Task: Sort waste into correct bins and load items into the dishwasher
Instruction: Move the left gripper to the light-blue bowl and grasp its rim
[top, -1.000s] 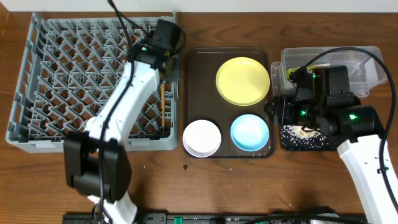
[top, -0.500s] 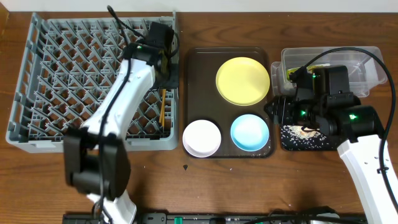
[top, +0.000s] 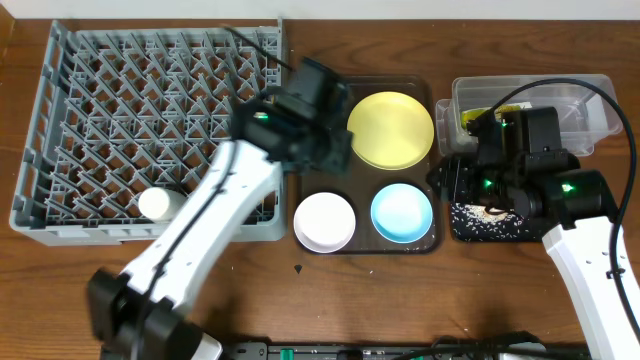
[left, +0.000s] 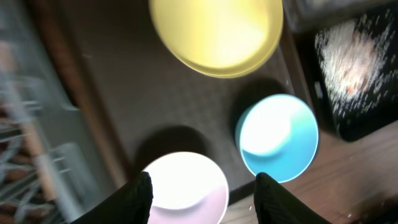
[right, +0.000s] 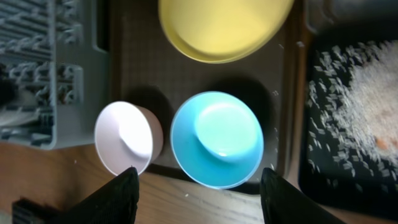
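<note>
The left gripper goes on moving to the light blue rim (top: 374, 202) until its fingers are on both sides of that rim, since a gap (top: 363, 212) separates the light blue bowl from the cream-white bowl.
My left gripper (top: 325, 143) hangs open and empty above the left part of the brown serving tray; in the left wrist view its fingertips (left: 142, 190) frame the cream-white bowl (left: 183, 186). The right gripper (right: 200, 196) is open too, empty, over the near rim of the light blue bowl (right: 217, 140). The yellow plate (top: 390, 130) lies at the tray's far side. A small white cup (top: 153, 203) sits in the grey dishwasher rack (top: 110, 110). Rice and a beige lump cover the black tray (top: 490, 222). A yellow-green wrapper (top: 466, 120) lies in the clear tub (top: 570, 105). My left arm hides the chopsticks.
The dark brown serving tray (top: 352, 186) lies between the rack and the two bins. The right arm (top: 580, 250) and its cable reach over the bins. A few crumbs (top: 298, 268) dot the wooden table in front of the tray.
My left gripper has opened, leaving the chopsticks lying in the rack, and swung right from the rack to above the serving tray. The right arm has stayed put.
</note>
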